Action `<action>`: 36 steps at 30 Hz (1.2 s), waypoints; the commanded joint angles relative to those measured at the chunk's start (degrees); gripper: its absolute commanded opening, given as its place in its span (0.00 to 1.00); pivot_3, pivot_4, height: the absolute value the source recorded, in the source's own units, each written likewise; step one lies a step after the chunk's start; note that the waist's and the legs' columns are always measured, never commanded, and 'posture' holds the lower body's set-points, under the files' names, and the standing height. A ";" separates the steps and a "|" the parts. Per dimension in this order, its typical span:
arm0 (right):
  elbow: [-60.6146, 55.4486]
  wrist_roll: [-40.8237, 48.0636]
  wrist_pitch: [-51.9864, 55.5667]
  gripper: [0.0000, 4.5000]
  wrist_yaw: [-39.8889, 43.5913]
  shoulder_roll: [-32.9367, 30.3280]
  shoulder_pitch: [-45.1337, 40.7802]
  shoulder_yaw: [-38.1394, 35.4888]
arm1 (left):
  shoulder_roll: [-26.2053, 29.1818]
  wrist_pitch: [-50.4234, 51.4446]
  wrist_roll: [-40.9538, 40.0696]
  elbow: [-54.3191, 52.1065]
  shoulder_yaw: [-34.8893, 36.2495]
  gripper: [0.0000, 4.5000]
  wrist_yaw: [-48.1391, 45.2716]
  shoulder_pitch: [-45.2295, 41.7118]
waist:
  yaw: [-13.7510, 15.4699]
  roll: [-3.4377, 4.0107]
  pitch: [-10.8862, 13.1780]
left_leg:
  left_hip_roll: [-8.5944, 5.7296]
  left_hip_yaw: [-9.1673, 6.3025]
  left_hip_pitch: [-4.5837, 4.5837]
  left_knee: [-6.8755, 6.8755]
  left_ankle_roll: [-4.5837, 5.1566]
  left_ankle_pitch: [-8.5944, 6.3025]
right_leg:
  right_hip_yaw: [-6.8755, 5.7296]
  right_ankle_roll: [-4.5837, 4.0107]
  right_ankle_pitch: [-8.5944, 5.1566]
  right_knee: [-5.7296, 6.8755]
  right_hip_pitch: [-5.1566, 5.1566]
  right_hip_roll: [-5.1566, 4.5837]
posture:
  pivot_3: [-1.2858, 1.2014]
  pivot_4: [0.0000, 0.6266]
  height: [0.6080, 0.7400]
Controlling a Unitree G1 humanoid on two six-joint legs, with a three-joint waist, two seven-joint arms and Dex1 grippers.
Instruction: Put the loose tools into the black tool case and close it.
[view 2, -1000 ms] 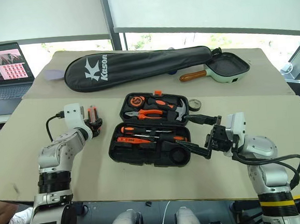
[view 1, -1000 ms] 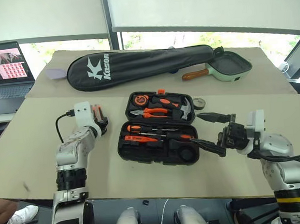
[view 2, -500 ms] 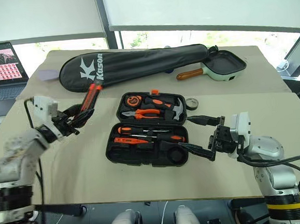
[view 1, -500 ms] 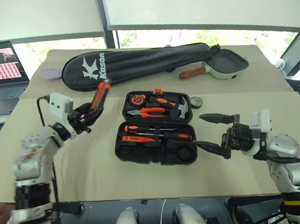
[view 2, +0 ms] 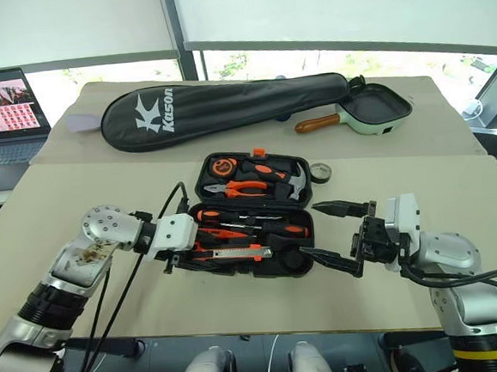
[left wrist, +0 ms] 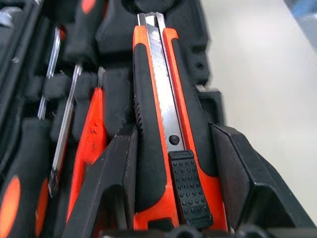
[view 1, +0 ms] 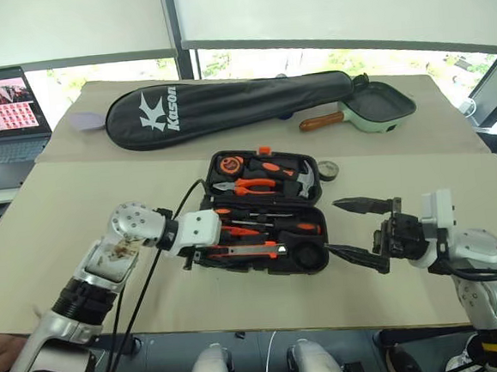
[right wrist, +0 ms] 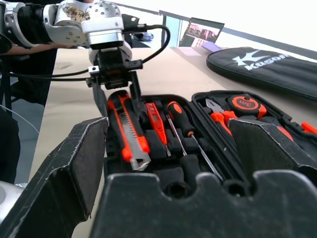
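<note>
The utility knife (view 1: 269,250) is too high in its slot. Next, my left gripper lets go of it, brings its fingers together and pushes down on the knife's body (view 1: 241,250) before closing.
The black tool case (view 1: 281,267) lies open mid-table, with pliers, a hammer and a tape measure in its far half and orange-and-black screwdrivers (view 1: 265,229) in its near half. My left gripper (view 1: 202,252) is at the case's near left corner, shut on the orange-black utility knife (left wrist: 163,124). The knife lies along the front row of slots (right wrist: 130,131). My right gripper (view 1: 333,226) hovers open just right of the case, pointing at it, with nothing between its fingers (right wrist: 84,158). A small dark tape roll (view 1: 329,170) sits on the table by the case's far right corner.
A long black Kason racket bag (view 1: 225,108) lies across the back of the table, with a green pan (view 1: 380,109) to its right. A laptop (view 1: 1,111) stands at the far left. The table's front edge runs just below the case.
My left arm has swung in from the left side of the table, carrying the utility knife to the front row of the case. The right gripper has stayed open beside the case.
</note>
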 commanded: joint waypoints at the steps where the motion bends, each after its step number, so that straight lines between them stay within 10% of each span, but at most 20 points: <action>1: -2.34 2.01 0.47 1.00 -0.51 -0.89 0.03 -2.24 | -0.69 -1.05 3.29 1.18 -1.85 0.39 0.49 -1.63 | 0.06 0.00 0.00 | 0.00 -0.01 0.00 0.02 0.00 0.00 | -0.01 0.00 0.00 0.00 0.01 0.00 | 0.52 0.24 1.00; 14: -1.09 1.79 0.32 1.00 -1.00 -0.52 -1.26 -1.43 | 0.97 -2.77 3.01 4.06 -3.09 0.39 -6.82 -2.85 | -0.40 0.01 0.00 | 0.03 -0.01 0.02 0.03 0.00 0.00 | 0.00 0.00 0.00 0.03 0.01 0.04 | 0.52 0.24 1.00; 22: 0.65 1.02 -0.94 1.00 -0.34 0.17 -1.91 -0.81 | -3.17 -2.95 1.84 8.18 -0.68 0.99 -3.89 -4.82 | -0.64 0.01 -0.01 | 0.02 -0.02 0.03 0.03 0.04 -0.02 | 0.00 0.00 -0.01 0.02 0.03 0.03 | 0.52 0.24 1.00; 29: 2.09 0.08 -1.62 1.00 -0.41 1.24 -3.49 -0.11 | -4.14 0.30 -9.88 5.97 7.86 0.99 -7.07 -4.54 | -0.75 0.01 0.00 | 0.03 -0.06 0.00 0.11 0.04 -0.02 | 0.00 0.01 -0.01 0.10 0.00 0.04 | 0.52 0.24 1.00; 36: 1.30 -0.08 -2.20 1.00 -1.25 2.67 -2.04 -0.19 | -4.75 -5.31 -11.59 5.51 10.00 0.43 -6.81 2.34 | -0.80 0.02 -0.01 | 0.04 -0.06 0.06 0.12 0.04 -0.02 | 0.00 0.01 -0.01 0.10 0.06 0.01 | 0.52 0.24 1.00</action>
